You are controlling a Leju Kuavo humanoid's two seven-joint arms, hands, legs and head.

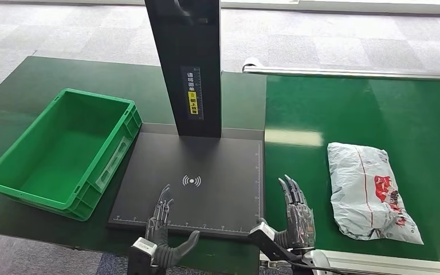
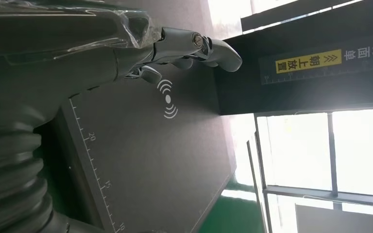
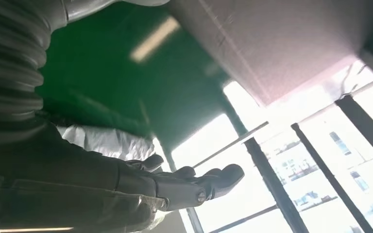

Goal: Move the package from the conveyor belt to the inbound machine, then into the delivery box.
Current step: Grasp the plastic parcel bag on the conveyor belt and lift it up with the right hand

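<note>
I expect the white package to fold over on itself when I carry it to the inbound machine, because the wrinkled near corner is thin and limp.
A crumpled white plastic package with red print lies on the green conveyor belt at the right; it also appears as a pale package beyond my right hand. The inbound machine's black scan plate with its black post sits in the middle. The green delivery box stands at the left with nothing in it. My left hand hovers open over the plate's near edge, also seen as the left hand. My right hand is open over the belt, left of the package and apart from it.
A metal rail borders the belt's far side and another rail the near side. The dark green table carries the box and the plate. Grey carpet tiles lie beyond. Bright windows show in both wrist views.
</note>
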